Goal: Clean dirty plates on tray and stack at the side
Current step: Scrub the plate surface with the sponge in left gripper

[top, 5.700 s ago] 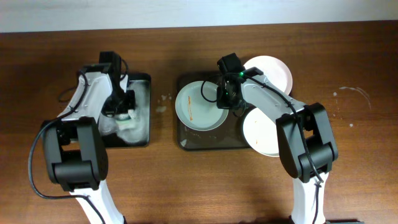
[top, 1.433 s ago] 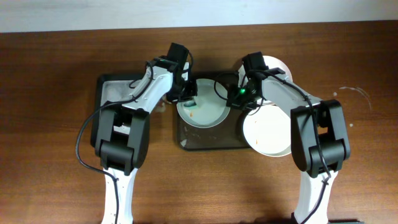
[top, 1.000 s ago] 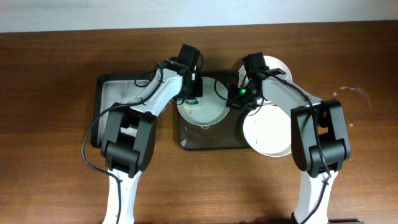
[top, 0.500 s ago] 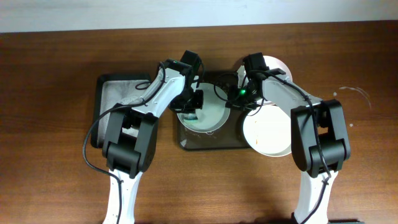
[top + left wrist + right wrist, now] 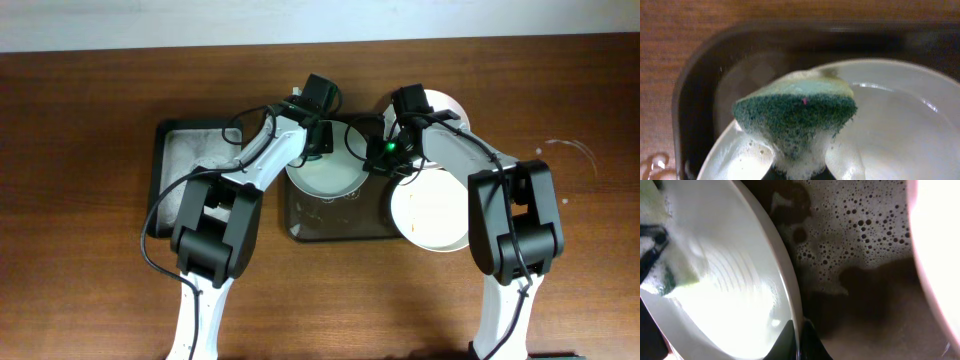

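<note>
The sponge hangs over the plate's back rim close to the tray's side, so my left gripper should sweep it back over the plate's face toward my right gripper.
A white plate lies in the dark brown tray, wet and with no smears showing. My left gripper is shut on a green sponge at the plate's back rim; foam hangs under the sponge. The left wrist view shows the plate and tray wall. My right gripper is shut on the plate's right rim, which the right wrist view shows pinched between the fingers. A second plate lies at the tray's right end. A third plate lies behind it.
A smaller black tray with white foam stands left of the brown tray. Soapy bubbles cover the brown tray's floor beside the held plate. The second plate's edge is close on the right.
The left gripper brought the sponge from the black tray onto the plate and wiped it; the orange smears are gone. In the last half second it moved to the back rim. Right gripper unmoved.
</note>
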### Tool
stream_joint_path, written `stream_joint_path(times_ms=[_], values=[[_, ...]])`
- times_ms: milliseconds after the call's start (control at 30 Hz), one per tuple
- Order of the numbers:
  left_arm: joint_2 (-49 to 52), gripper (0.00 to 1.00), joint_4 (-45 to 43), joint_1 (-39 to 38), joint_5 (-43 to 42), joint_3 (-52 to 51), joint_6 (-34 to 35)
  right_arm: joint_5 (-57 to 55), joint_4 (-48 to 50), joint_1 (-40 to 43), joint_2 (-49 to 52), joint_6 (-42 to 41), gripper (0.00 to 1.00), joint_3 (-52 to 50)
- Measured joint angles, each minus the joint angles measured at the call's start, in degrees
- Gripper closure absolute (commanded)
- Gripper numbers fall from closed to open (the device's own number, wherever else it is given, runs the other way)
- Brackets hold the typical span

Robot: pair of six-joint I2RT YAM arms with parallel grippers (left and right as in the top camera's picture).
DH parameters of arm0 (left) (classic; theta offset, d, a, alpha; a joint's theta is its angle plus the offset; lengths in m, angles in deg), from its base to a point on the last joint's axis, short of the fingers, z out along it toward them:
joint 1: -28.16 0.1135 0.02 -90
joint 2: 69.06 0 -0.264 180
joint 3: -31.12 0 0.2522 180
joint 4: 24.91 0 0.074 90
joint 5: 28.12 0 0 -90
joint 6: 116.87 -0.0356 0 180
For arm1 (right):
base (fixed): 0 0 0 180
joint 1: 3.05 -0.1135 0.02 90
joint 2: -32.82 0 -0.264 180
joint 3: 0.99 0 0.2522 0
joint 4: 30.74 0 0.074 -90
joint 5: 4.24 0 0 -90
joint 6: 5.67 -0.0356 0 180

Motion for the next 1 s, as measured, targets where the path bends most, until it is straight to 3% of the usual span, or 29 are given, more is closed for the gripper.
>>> stream_joint_path(times_ms=[133,233,433,633,733,1000], values=[[0.0,0.99,-0.3,0.0,0.5,0.0,-0.2,0.0,0.1,0.0,0.0,0.0,0.96,0.0],[0.0,0.99,2.4,0.0,-1.1,0.3,-5.2,0.0,0.0,0.0,0.0,0.0,0.96,0.0],[0.0,0.99,8.7,1.5,-13.2,1.8,-15.1,0.0,-0.2,0.0,0.0,0.4,0.96,0.0],[1.8,0.99,9.9,0.9,-24.6,4.4,-18.6,0.0,-0.2,0.0,0.0,0.5,0.96,0.0],[2.0,0.99,8.8,0.9,-23.9,5.6,-18.9,0.0,-0.2,0.0,0.0,0.5,0.96,0.0],[2.0,0.99,12.3,0.9,-9.2,6.5,-16.8,0.0,-0.2,0.0,0.0,0.7,0.96,0.0]])
